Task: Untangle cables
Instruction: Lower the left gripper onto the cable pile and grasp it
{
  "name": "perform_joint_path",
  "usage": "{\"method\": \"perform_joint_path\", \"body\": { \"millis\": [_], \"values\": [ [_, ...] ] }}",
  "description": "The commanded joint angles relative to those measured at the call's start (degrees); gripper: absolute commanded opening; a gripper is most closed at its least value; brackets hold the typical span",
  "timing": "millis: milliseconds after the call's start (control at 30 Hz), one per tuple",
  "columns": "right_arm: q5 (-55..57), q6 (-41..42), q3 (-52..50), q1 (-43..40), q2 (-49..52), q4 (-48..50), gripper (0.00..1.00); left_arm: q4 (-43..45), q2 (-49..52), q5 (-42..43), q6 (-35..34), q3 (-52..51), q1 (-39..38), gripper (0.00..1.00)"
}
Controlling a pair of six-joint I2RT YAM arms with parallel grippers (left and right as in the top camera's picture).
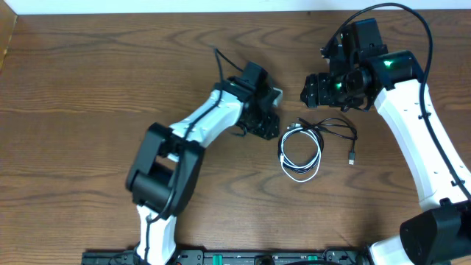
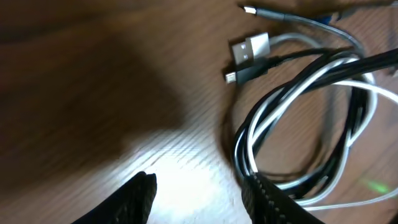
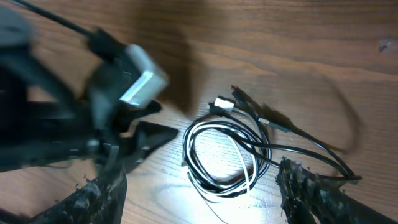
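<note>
The white and black loops point(image 1: 319, 152) lie flat and wound together next to my left gripper, so it should grip the coil's nearest side point(image 1: 282, 143) and lift it before untangling.
The cables point(image 1: 300, 151) lie coiled on the wooden table, a white cord wound together with black ones. One black cord point(image 1: 346, 136) trails right to a small plug. My left gripper point(image 1: 266, 126) is open and empty just left of the coil. In the left wrist view its jaws point(image 2: 202, 199) frame bare wood, with the coil point(image 2: 305, 124) and a USB plug point(image 2: 250, 48) ahead to the right. My right gripper point(image 1: 313, 92) hovers above and behind the coil, open and empty. In the right wrist view the coil point(image 3: 224, 155) lies between its jaws point(image 3: 199, 193).
The table point(image 1: 88, 88) is dark wood. The left arm point(image 1: 199, 125) reaches diagonally from the front centre. The right arm point(image 1: 419, 125) comes in along the right side. The table's far edge runs along the top.
</note>
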Motion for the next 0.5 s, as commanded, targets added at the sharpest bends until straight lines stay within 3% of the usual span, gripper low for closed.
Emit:
{"method": "perform_joint_path", "body": {
  "millis": [0, 300, 367, 467],
  "values": [
    [1.03, -0.15, 0.26, -0.33, -0.68, -0.22, 0.74, 2.16, 2.14, 4.13, 2.08, -0.66, -1.68, 0.49],
    [1.07, -0.15, 0.26, -0.33, -0.68, -0.15, 0.76, 6.51, 3.02, 5.01, 2.05, -0.66, -4.46, 0.49],
    [1.44, -0.15, 0.26, -0.33, -0.68, -0.2, 0.77, 6.51, 3.85, 2.45, 2.03, -0.66, -4.87, 0.43],
    [1.44, -0.11, 0.26, -0.42, -0.68, -0.17, 0.75, 6.51, 5.18, -0.13, 1.77, -0.66, -5.01, 0.25]
  ]
}}
